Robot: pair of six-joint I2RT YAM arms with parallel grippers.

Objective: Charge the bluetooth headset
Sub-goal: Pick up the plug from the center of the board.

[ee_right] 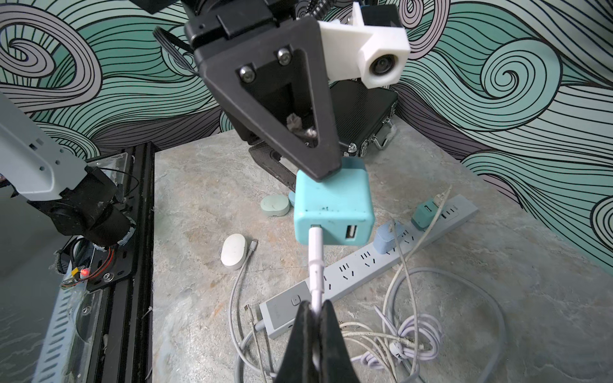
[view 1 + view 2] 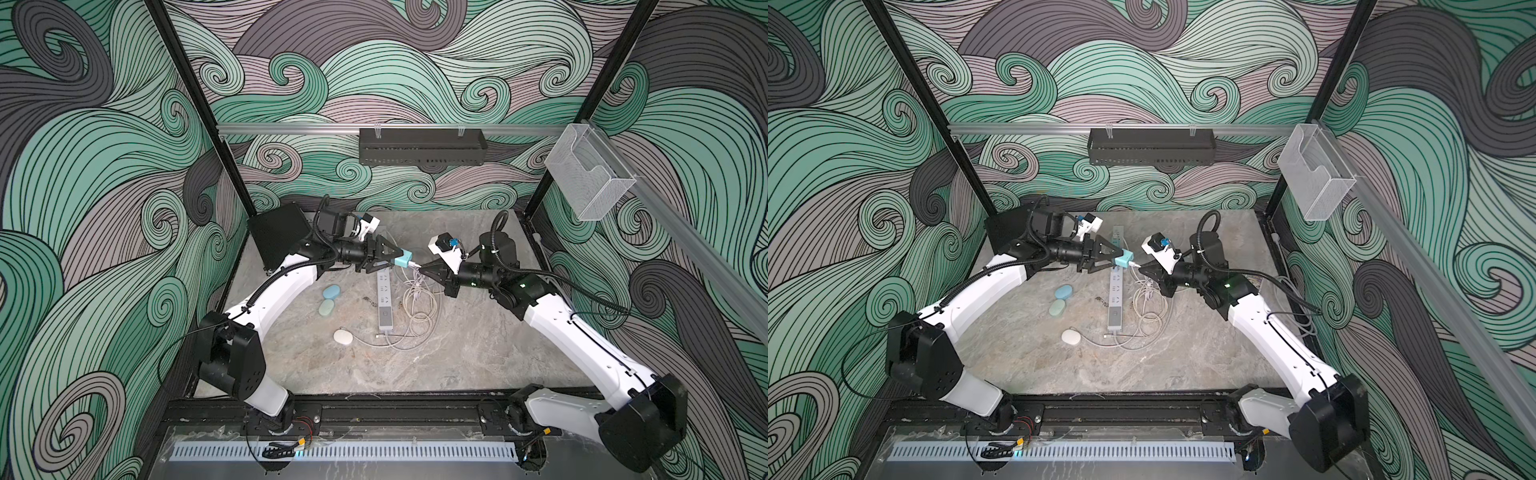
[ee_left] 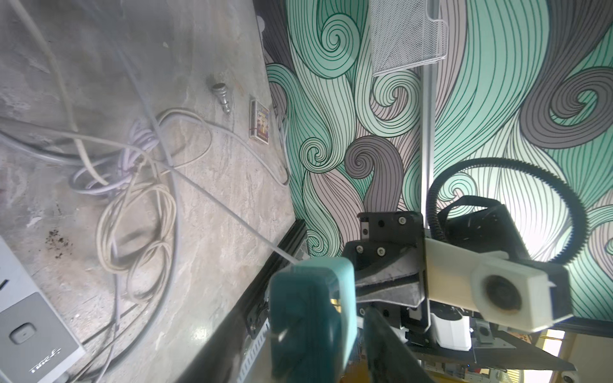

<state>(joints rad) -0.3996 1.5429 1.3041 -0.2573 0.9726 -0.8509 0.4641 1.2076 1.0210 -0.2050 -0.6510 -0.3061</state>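
Note:
Next, my right gripper grabs the charger cube by its port end (image 1: 334, 222) before it plugs the cube into the strip, because my left gripper is covering the charger cube's prong end (image 1: 354, 164).
My left gripper (image 2: 398, 259) has a teal charger cube (image 1: 333, 205) between its fingers, held in the air over the grey power strip (image 2: 385, 299). My right gripper (image 1: 315, 306) is shut on a white cable just behind its USB plug (image 1: 315, 252), which sits in one of the cube's two ports. In both top views the two gripper tips nearly meet at the cube (image 2: 1124, 260). A white oval headset case (image 2: 343, 336) lies on the table with a loose cable end beside it. A blue case (image 2: 331, 291) and a pale green case (image 2: 326, 307) lie further back.
Tangled white and lilac cables (image 2: 415, 307) lie right of the strip. Two small chargers (image 1: 386, 237) (image 1: 424, 215) are plugged into it. A black case (image 2: 278, 239) stands at the back left. A matchbox (image 3: 259, 121) and a metal piece (image 3: 221, 93) lie by the right wall.

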